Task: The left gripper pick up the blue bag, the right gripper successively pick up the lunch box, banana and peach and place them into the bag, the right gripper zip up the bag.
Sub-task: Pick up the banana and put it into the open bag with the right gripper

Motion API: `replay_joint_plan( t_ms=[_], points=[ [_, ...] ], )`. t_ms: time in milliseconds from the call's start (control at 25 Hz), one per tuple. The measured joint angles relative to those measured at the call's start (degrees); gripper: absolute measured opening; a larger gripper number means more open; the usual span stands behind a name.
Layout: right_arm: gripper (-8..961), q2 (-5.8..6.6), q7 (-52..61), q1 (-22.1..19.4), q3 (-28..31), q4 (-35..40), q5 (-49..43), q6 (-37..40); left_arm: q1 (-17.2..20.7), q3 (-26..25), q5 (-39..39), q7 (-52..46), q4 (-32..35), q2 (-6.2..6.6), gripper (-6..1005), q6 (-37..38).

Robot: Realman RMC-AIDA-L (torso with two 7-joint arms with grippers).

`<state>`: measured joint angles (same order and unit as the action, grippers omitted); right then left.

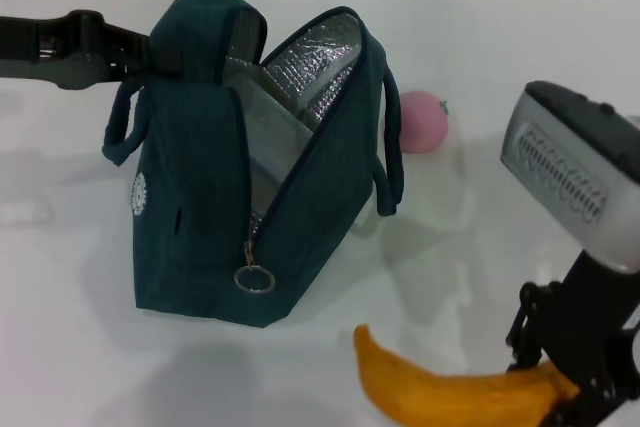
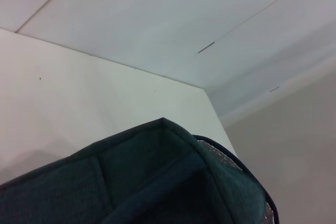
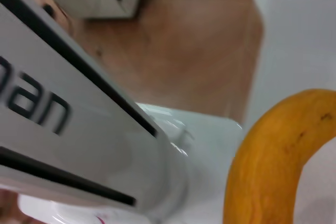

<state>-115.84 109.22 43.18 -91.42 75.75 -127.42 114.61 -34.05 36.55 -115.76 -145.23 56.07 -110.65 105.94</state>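
Next, I lift the banana with my right gripper and turn the banana's free tip [image 1: 364, 337] toward the bag's narrow opening [image 1: 284, 112], because that tip points past the front of the bag.
The blue bag [image 1: 230, 197] stands upright left of centre, unzipped, with its silver lining showing. Its zip pull ring [image 1: 254, 280] hangs low on the front. Inside the opening I see a flat grey shape that looks like the lunch box [image 1: 272, 152]. My left gripper [image 1: 150, 55] reaches in from the left and is shut on the bag's top flap, whose fabric [image 2: 157, 182] fills the lower part of the left wrist view. The pink peach [image 1: 422, 122] lies behind the bag to the right. At the bottom right, my right gripper [image 1: 556, 385] is shut on the middle of the banana [image 1: 440, 397] [image 3: 273, 161].
The bag's carrying straps [image 1: 390, 147] hang loose on both sides. The white table [image 1: 500, 37] runs back to a wall seam. My right arm's grey housing [image 1: 575, 182] stands above the banana at the right edge.
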Motion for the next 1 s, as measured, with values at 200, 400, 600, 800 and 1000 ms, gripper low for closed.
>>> replay_joint_plan(
  t_ms=[200,400,600,800,1000],
  points=[
    [438,0.11,0.09,0.46,6.21,-0.37,7.75,5.17,-0.15,-0.08,0.0,0.02,0.0,0.0,37,-0.03],
    [438,0.86,1.55,2.48,18.71,-7.11,17.03,8.57,-0.15,-0.08,0.0,0.03,0.0,0.0,37,-0.04],
    [438,3.67,6.63,5.77,25.6,-15.88,22.16,8.63,-0.08,-0.01,0.01,0.03,0.0,0.0,37,-0.02],
    [438,7.1,10.85,8.3,29.76,-21.38,27.68,8.61,-0.18,0.14,0.01,0.1,0.0,0.0,37,0.07],
    [438,8.95,13.14,11.41,34.24,-31.71,30.59,8.55,-0.47,0.23,0.02,0.12,0.01,-0.09,37,0.12]
  ],
)
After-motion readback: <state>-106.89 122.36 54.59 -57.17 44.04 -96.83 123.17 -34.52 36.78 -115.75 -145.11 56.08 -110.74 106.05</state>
